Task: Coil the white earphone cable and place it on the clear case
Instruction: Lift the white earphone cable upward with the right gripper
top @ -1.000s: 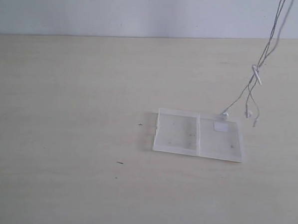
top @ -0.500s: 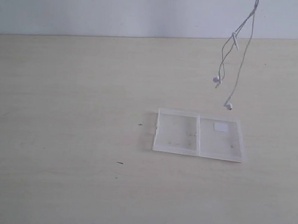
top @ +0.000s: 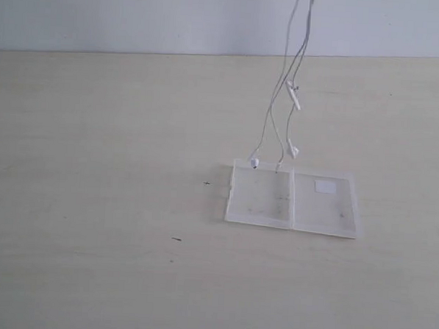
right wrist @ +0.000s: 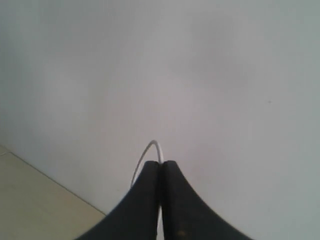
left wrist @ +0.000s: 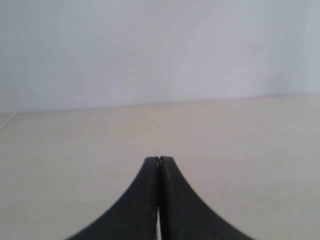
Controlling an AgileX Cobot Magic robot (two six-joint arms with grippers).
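The white earphone cable dangles from my right gripper in long loose strands (top: 272, 104), so my left gripper should first open and close around the cable's strands (top: 306, 38) above the earbuds.
The white earphone cable (top: 289, 87) hangs in strands from above the top edge of the exterior view. Its earbuds (top: 254, 163) dangle at the far edge of the clear case (top: 291, 198), over the left panel. That case lies flat on the table, its white sticker (top: 325, 186) on the right panel. My right gripper (right wrist: 161, 162) is shut on the white earphone cable (right wrist: 150, 147), a small loop of which arcs out past its tips. My left gripper (left wrist: 159, 158) is shut with nothing in it, over bare table. Neither gripper shows in the exterior view.
The pale wooden table (top: 101, 166) runs back to a plain wall (top: 139, 16). Two tiny dark specks (top: 176, 239) lie left of the case.
The hanging cable has swung left: its earbuds went from the case's right panel, up off the table, and now hang at the far edge of the left panel.
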